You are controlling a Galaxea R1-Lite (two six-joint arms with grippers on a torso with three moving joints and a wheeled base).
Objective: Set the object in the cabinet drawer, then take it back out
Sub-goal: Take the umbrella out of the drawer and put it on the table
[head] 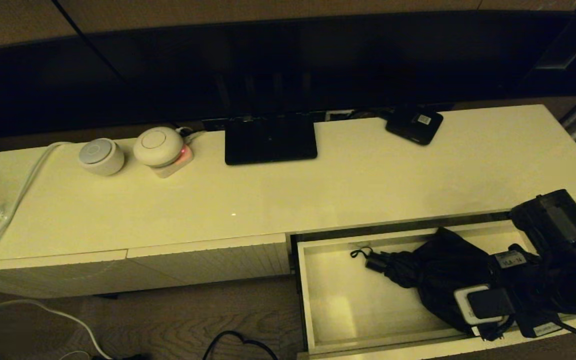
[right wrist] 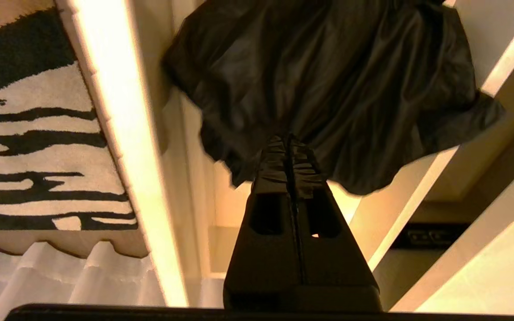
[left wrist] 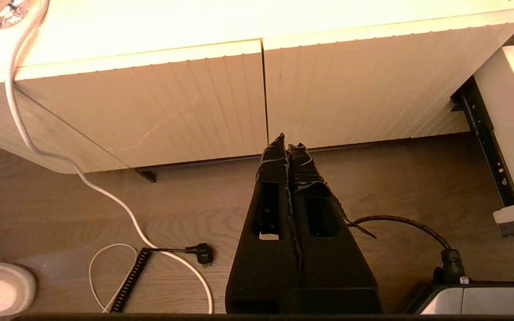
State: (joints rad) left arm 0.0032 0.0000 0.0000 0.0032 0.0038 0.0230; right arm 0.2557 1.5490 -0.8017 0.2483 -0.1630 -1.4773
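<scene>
My right gripper should open wide and reach down around the bunched fabric before it lifts the umbrella out, because its closed fingers are still above the umbrella's loose end and hold nothing.
The cream-white cabinet drawer stands pulled out at the lower right. The black folding umbrella lies inside it, with its short handle and thin loop pointing left. My right arm reaches down over the umbrella's right part, and the fingertips are hidden in the head view. In the right wrist view my right gripper is shut and empty, above the bunchy black fabric in the drawer. My left gripper is shut and empty, hanging over the wooden floor before the closed ribbed fronts.
On the cabinet top sit a flat black stand, a small black box with a white label and two round white devices. A white cable runs off the left end. Cables lie on the floor.
</scene>
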